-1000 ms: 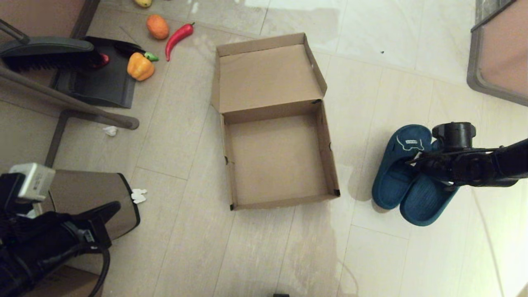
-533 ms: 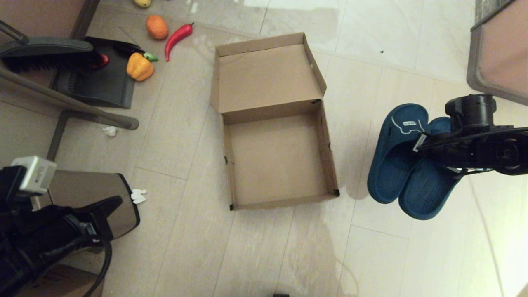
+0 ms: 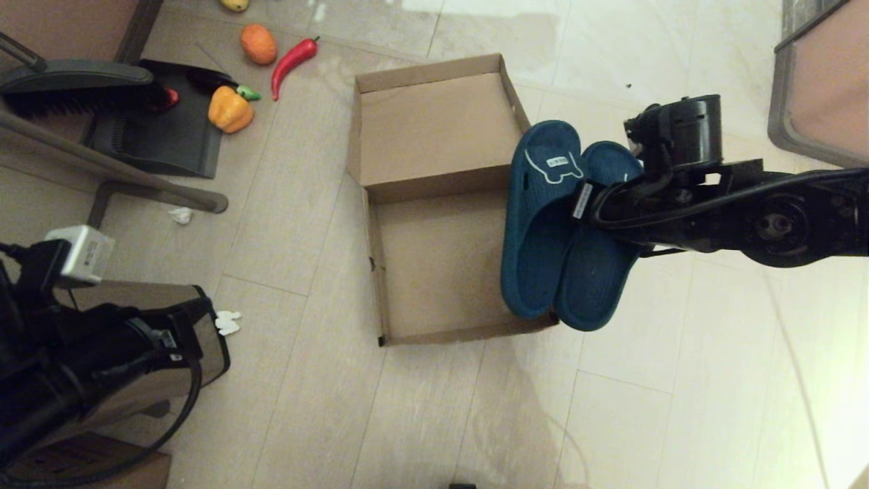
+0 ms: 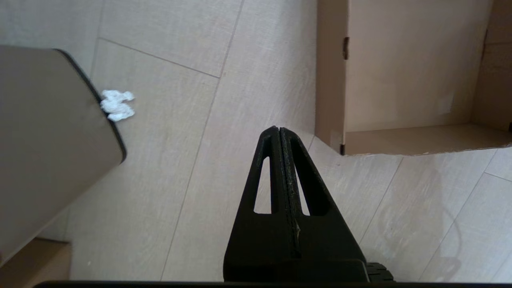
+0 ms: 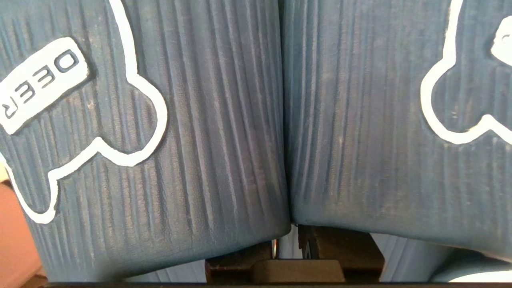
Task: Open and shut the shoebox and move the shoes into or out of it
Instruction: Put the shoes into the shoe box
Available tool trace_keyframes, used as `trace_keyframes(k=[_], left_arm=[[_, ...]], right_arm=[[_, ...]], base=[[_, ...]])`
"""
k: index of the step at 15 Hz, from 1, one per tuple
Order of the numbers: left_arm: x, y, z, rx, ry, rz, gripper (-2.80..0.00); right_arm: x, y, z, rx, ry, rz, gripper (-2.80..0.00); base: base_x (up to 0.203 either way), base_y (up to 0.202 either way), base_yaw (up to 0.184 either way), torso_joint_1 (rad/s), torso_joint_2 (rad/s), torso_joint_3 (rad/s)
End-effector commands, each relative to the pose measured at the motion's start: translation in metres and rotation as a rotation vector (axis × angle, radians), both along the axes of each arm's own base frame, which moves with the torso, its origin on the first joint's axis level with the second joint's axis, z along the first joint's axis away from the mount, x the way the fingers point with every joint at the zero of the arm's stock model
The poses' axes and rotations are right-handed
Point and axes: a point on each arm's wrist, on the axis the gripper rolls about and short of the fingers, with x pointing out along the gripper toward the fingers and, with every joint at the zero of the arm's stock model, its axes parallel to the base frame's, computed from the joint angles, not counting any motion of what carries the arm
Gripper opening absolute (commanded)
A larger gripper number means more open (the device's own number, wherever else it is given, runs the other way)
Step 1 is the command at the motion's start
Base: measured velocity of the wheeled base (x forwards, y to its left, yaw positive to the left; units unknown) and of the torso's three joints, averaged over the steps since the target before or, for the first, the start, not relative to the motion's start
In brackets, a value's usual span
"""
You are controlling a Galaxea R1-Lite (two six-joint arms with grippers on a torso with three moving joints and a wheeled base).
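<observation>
Both teal shoes (image 3: 547, 236) hang side by side in line with the open shoebox, so the robot's right gripper goes on carrying them in until they rest on its bottom (image 3: 446, 262).
The shoebox (image 3: 434, 265) lies open on the floor in the middle of the head view, its lid flap (image 3: 441, 125) folded back and its inside bare. Both teal shoes (image 3: 543, 224) hang side by side in the air over the box's right wall, toes pointing away from me. My right gripper (image 3: 592, 202) is shut on their adjoining straps (image 5: 224, 120); its fingers (image 5: 240, 260) show only below the strap edges. My left gripper (image 4: 279, 130) is shut and empty, high at the left between the bin and the box's near left corner (image 4: 340, 148).
A tan trash bin (image 3: 136, 312) stands by my left arm, with a white paper scrap (image 3: 228, 322) beside it. A dustpan and brush (image 3: 156, 129), a toy pepper (image 3: 231, 109), a chili (image 3: 293, 61) and an orange (image 3: 259, 43) lie far left. Furniture (image 3: 821, 88) fills the far right corner.
My right gripper has lifted both shoes off the floor and carried them left, from right of the box to over its right wall. The left arm shifted slightly.
</observation>
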Motion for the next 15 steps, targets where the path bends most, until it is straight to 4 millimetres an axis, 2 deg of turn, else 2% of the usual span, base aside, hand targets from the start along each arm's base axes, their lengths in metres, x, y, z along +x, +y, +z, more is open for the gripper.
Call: trace_keyframes(k=[1, 4, 7, 11, 12, 13, 15], left_arm=[[0.009, -0.002, -0.002, 0.002, 0.016, 0.000, -2.80], [0.015, -0.003, 0.003, 0.020, -0.001, -0.001, -2.80], [0.016, -0.003, 0.004, 0.024, -0.004, 0.001, -2.80], [0.015, -0.001, 0.006, 0.022, -0.012, 0.009, -2.80], [0.015, -0.001, 0.006, 0.022, -0.013, 0.010, -2.80], [0.014, 0.000, 0.007, 0.021, -0.017, 0.014, -2.80], [0.013, 0.002, 0.007, 0.021, -0.019, 0.020, -2.80]], right_arm=[[0.013, 0.032, -0.017, -0.019, 0.024, 0.052, -2.80], [0.037, 0.072, -0.049, -0.093, 0.045, 0.112, -2.80], [0.065, 0.100, -0.064, -0.139, -0.002, 0.150, -2.80], [0.090, 0.115, -0.082, -0.389, -0.090, 0.230, -2.80], [0.096, 0.118, -0.093, -0.440, -0.106, 0.243, -2.80], [0.101, 0.120, -0.096, -0.452, -0.171, 0.237, -2.80], [0.110, 0.126, -0.114, -0.490, -0.218, 0.234, -2.80]], base=[[0.000, 0.000, 0.000, 0.000, 0.00, 0.000], [0.000, 0.000, 0.000, 0.000, 0.00, 0.000], [0.000, 0.000, 0.000, 0.000, 0.00, 0.000], [0.000, 0.000, 0.000, 0.000, 0.00, 0.000], [0.000, 0.000, 0.000, 0.000, 0.00, 0.000], [0.000, 0.000, 0.000, 0.000, 0.00, 0.000], [0.000, 0.000, 0.000, 0.000, 0.00, 0.000]])
